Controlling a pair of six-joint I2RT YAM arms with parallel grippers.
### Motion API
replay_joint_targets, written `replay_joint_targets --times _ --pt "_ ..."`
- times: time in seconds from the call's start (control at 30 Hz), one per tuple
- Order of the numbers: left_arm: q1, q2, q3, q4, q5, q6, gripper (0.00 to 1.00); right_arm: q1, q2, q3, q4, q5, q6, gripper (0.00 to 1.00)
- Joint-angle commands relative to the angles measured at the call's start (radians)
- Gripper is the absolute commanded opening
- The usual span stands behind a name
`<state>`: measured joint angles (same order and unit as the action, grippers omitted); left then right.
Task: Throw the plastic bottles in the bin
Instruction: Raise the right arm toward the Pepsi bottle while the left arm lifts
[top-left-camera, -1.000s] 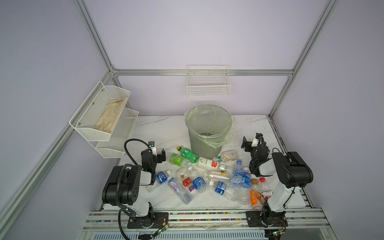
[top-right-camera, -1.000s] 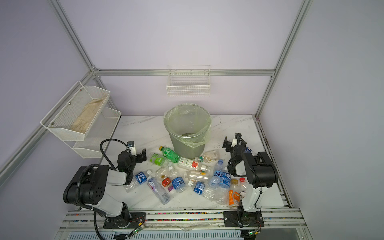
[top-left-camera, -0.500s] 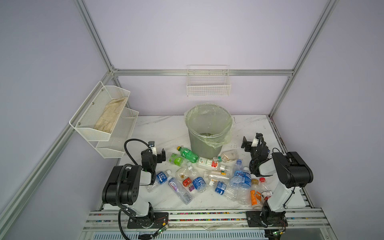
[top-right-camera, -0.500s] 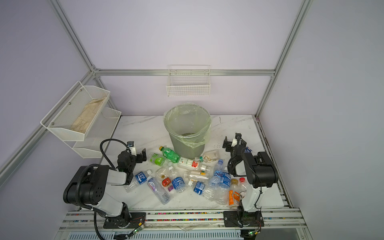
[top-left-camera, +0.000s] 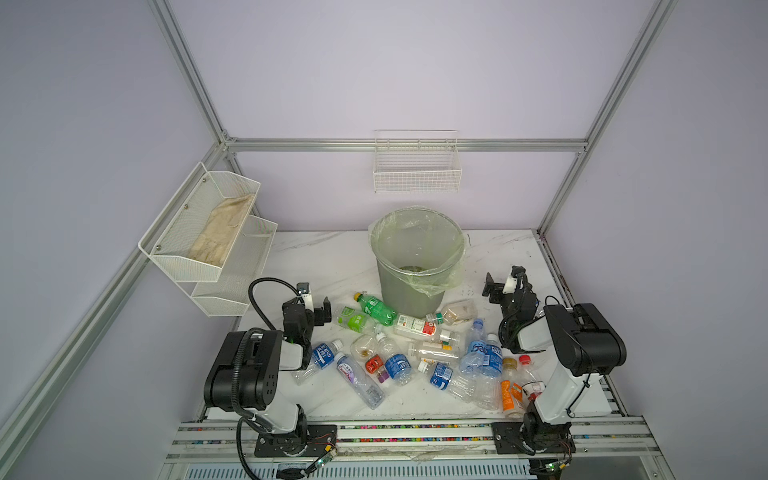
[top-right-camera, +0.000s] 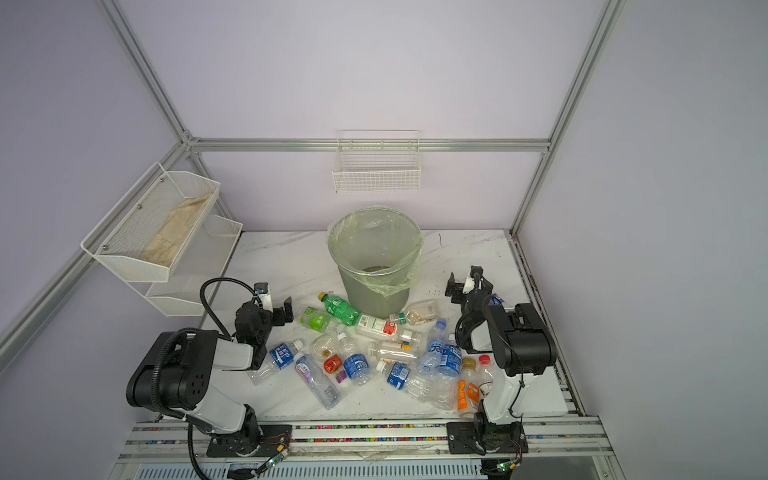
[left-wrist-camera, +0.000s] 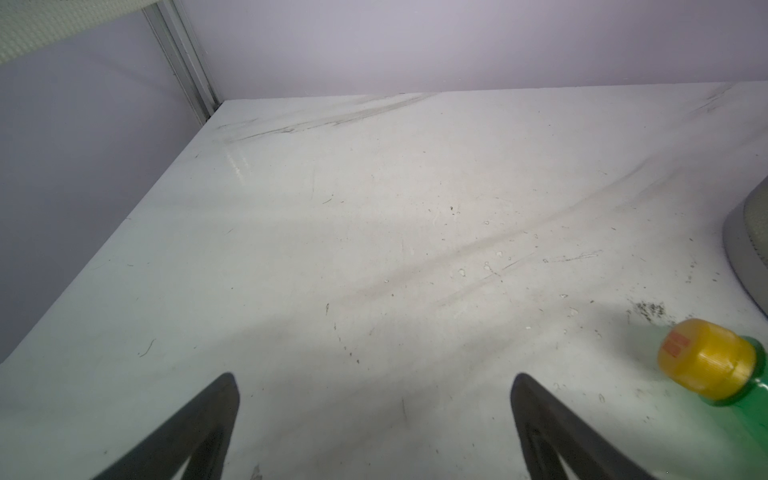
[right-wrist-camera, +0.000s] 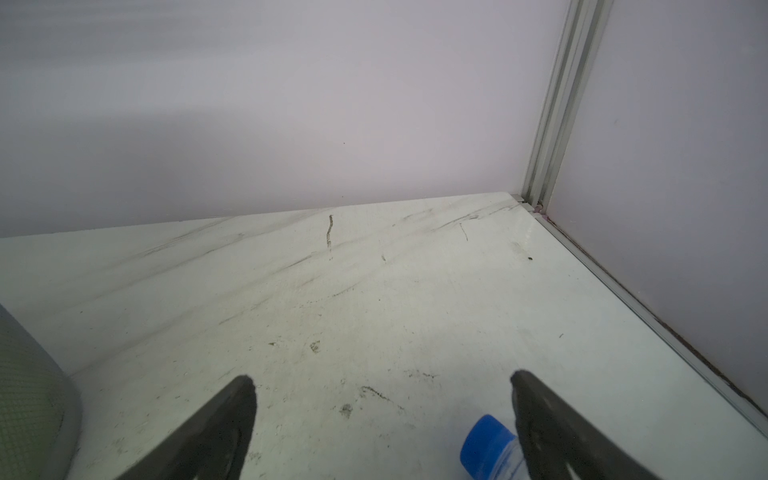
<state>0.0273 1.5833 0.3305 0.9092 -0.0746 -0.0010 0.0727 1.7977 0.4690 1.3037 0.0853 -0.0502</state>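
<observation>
The blue bottle cap sits next to one finger of the robot's low right gripper, so next the gripper rises clear and comes down with both fingers around the bottle.
Several plastic bottles lie in a heap on the white marble table in front of the bin, a grey mesh bin with a pale-green liner. My left gripper is open over bare table left of the heap. A green bottle with a yellow cap lies just to its side. My right gripper is open right of the bin. A blue bottle cap lies beside one of its fingers.
A white two-tier mesh shelf with a cloth hangs on the left wall. A white wire basket hangs on the back wall above the bin. Metal frame posts stand at the table's back corners, and a rail runs along the front.
</observation>
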Motion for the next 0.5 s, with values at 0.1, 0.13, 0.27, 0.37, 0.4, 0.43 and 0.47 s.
replay_joint_targets --times 0.1,0.13,0.27,0.37,0.4,0.43,0.47 --pt "0.009 -0.013 0.055 0.024 -0.009 -0.016 1.0 0.004 -0.017 0.003 0.022 -0.008 -0.009 0.97" --pt "0.009 -0.011 0.056 0.023 -0.01 -0.017 1.0 0.004 -0.018 0.003 0.023 -0.008 -0.009 0.97" --pt "0.009 -0.018 0.059 0.012 -0.012 -0.019 1.0 0.004 -0.018 0.003 0.024 -0.007 -0.009 0.97" --pt "0.007 -0.089 0.114 -0.127 -0.142 -0.055 1.0 0.004 -0.072 0.021 -0.048 0.061 0.016 0.97" --pt "0.006 -0.14 0.166 -0.265 -0.165 -0.073 1.0 0.004 -0.155 0.043 -0.163 0.086 0.016 0.97" --pt "0.007 -0.19 0.208 -0.365 -0.167 -0.076 1.0 0.004 -0.246 0.073 -0.279 0.081 0.014 0.97" --pt "0.008 -0.225 0.233 -0.406 -0.171 -0.068 1.0 0.009 -0.31 0.099 -0.35 0.08 0.013 0.97"
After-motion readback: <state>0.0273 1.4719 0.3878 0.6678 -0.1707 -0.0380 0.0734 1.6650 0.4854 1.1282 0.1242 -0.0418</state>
